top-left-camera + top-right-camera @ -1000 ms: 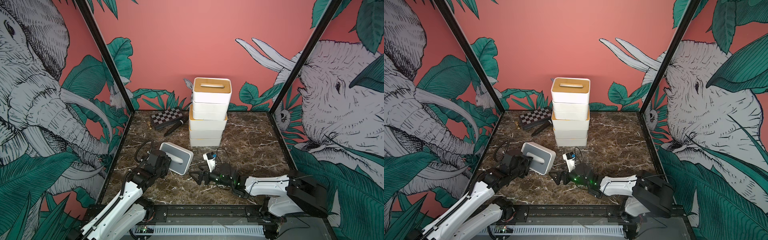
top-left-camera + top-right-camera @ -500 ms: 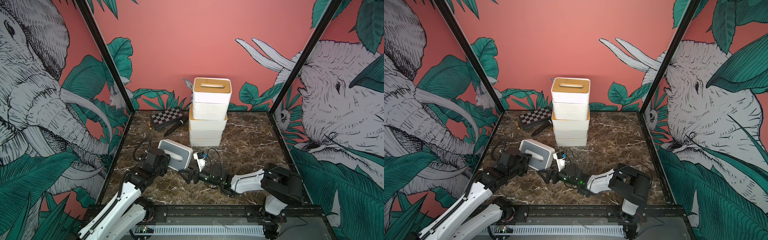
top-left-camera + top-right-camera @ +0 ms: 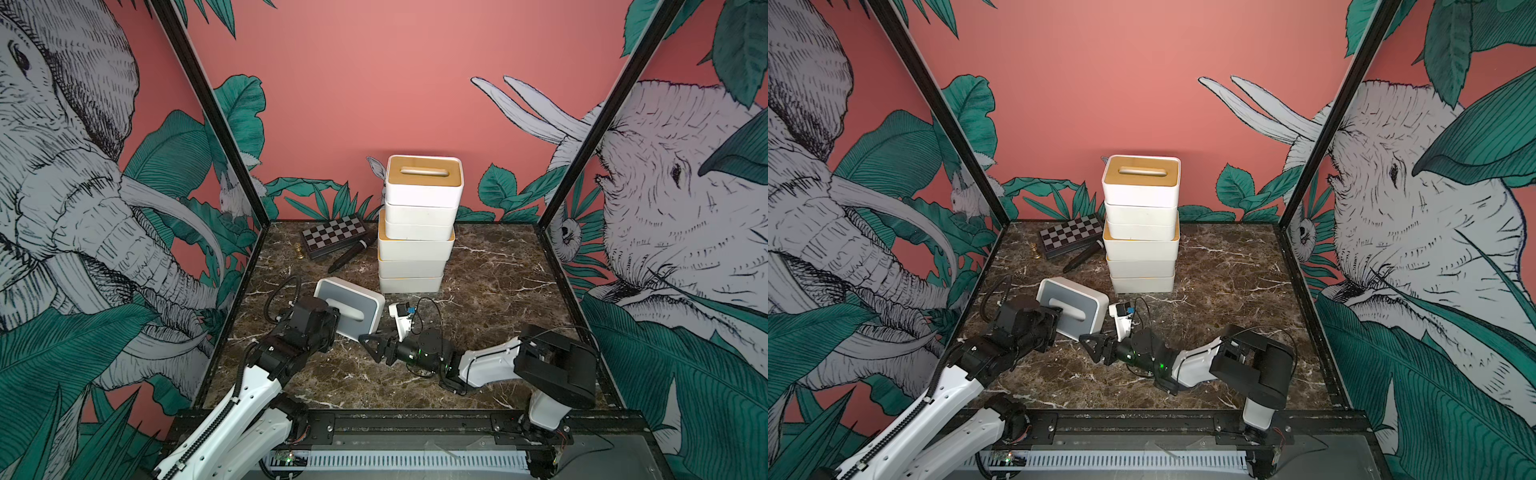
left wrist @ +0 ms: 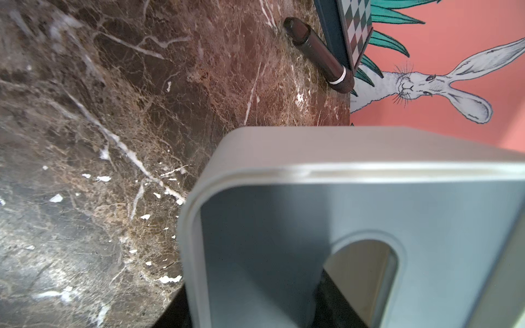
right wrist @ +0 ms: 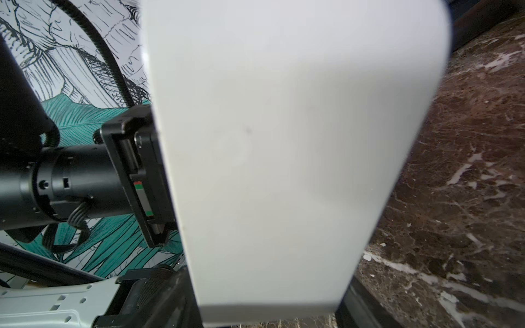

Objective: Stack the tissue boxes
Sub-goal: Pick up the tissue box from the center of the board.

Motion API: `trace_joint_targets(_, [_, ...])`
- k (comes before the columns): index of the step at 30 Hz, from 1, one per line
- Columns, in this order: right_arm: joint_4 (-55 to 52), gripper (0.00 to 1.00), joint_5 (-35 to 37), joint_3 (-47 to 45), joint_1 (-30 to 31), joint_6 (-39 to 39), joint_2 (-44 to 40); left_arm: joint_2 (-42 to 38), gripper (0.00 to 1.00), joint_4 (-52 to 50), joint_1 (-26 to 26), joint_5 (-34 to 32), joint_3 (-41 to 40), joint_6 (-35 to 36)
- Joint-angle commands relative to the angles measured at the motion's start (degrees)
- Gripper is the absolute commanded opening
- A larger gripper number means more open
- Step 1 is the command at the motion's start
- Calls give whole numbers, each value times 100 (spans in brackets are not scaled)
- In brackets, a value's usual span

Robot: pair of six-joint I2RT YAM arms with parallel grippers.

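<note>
My right gripper is around the box's lower end (image 3: 372, 326), so my left gripper should open and move away from the lid's slot (image 3: 346, 310) before my right gripper stacks the box.
Several white tissue boxes with bamboo lids stand stacked (image 3: 415, 249) (image 3: 1142, 249) at the back middle in both top views. One more tissue box, with a grey slotted lid (image 3: 353, 303) (image 3: 1075, 303), hangs tilted in front of the stack. My left gripper (image 3: 328, 320) (image 3: 1054, 320) is shut on its lid; a dark finger (image 4: 338, 295) shows through the slot. My right gripper (image 3: 370, 340) (image 3: 1090, 345) straddles the box's lower end. Its white side (image 5: 284, 142) fills the right wrist view, with a finger (image 5: 170, 301) against it on each side.
A checkered chessboard case (image 3: 332, 237), a black marker (image 3: 351, 255) and a small gold chess piece (image 3: 298, 250) lie at the back left. Painted walls close off the marble table (image 3: 498, 282) on three sides. My left arm (image 5: 71, 184) is close beside the box.
My right gripper has slid left up to the grey-lidded box and its jaws have narrowed around the lower end. The left gripper has shifted the box slightly back and left.
</note>
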Motion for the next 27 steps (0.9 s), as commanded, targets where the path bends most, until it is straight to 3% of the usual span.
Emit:
trace_joint_targets(1, [467, 72, 16, 26, 62, 51, -26, -80, 46, 153, 27, -119, 137, -140])
trace_joint_targets(17, [86, 52, -171, 150, 61, 3, -137, -14, 47, 328, 27, -137, -10, -220])
trace_joint_targets(21, [-128, 49, -188, 162, 70, -87, -241, 30, 51, 455, 32, -98, -71, -203])
trace_joint_targets(27, [-532, 47, -54, 191, 64, -170, -418, -71, 67, 545, 27, -145, -120, -84])
